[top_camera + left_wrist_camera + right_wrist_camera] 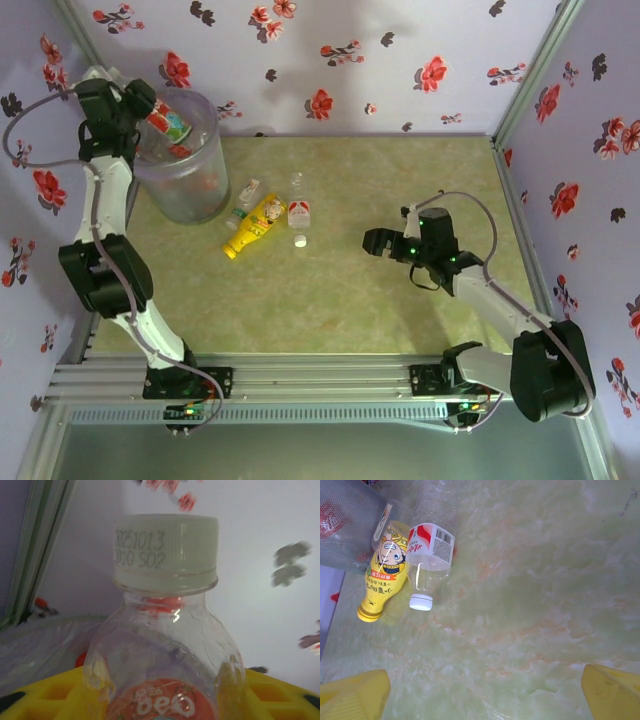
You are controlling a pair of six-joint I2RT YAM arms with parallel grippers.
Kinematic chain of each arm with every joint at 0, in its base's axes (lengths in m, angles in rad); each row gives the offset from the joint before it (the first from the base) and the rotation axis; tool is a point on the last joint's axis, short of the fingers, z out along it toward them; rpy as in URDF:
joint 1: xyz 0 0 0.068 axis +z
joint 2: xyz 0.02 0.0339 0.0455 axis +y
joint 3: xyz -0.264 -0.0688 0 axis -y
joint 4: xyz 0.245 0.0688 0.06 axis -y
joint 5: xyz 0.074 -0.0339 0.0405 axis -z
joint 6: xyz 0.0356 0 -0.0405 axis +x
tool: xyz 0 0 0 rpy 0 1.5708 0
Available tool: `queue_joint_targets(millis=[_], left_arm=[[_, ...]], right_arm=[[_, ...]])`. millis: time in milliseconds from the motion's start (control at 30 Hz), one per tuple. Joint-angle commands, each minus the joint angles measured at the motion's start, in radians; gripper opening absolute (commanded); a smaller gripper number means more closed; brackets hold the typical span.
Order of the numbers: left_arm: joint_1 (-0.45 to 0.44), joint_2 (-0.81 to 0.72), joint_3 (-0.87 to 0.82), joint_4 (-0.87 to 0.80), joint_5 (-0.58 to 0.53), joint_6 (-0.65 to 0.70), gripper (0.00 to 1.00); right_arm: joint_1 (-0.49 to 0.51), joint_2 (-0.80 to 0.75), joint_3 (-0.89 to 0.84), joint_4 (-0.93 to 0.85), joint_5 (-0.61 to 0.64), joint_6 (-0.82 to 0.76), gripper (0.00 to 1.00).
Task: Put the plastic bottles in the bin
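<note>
The clear bottle's white cap (pixel 166 553) sticks out beyond the bin's rim, so next my left gripper moves back over the bin's opening (pixel 195 148) and lowers the bottle into the bin.
My left gripper (pixel 148 108) is shut on a clear plastic bottle (pixel 168 121) with a red label, held over the rim of the translucent grey bin (pixel 190 190). In the left wrist view the bottle (pixel 165 630) stands with its white cap up between my yellow fingers (pixel 65 700), and the bin's rim (pixel 40 640) lies behind it. On the table lie a yellow bottle (pixel 255 225), a clear white-capped bottle (pixel 298 214) and a small clear bottle (pixel 243 200) beside the bin. My right gripper (pixel 375 243) hangs open to their right, holding nothing.
The right wrist view looks across the green marbled table (pixel 530 605) to the yellow bottle (pixel 384 575), the clear bottle (pixel 430 555) and the bin's wall (pixel 345 530). Flowered walls close off the back and both sides. Something red (pixel 206 184) shows through the bin.
</note>
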Motion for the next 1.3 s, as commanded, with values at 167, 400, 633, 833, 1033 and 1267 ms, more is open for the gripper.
queue_joint_targets(millis=[167, 400, 633, 833, 1033, 1267], left_arm=[[-0.067, 0.05, 0.01, -0.065, -0.049, 0.129, 0.23], [-0.099, 0.065, 0.007, -0.126, -0.113, 0.243, 0.21], [-0.099, -0.011, -0.035, -0.129, -0.104, 0.258, 0.2], [-0.101, -0.098, -0.027, -0.139, -0.051, 0.243, 0.19], [-0.102, -0.142, -0.085, -0.183, -0.068, 0.323, 0.16], [-0.1, -0.147, -0.194, -0.132, -0.079, 0.335, 0.17]], right_arm=[[-0.005, -0.003, 0.014, -0.027, 0.031, -0.031, 0.99], [-0.005, -0.002, 0.011, -0.036, 0.039, -0.044, 0.99], [-0.006, -0.001, 0.007, -0.037, 0.047, -0.051, 0.99], [-0.006, 0.021, 0.011, -0.024, 0.039, -0.048, 0.99], [-0.005, 0.039, 0.011, -0.002, 0.03, -0.041, 0.99], [-0.006, 0.049, 0.029, -0.013, 0.024, -0.046, 0.99]])
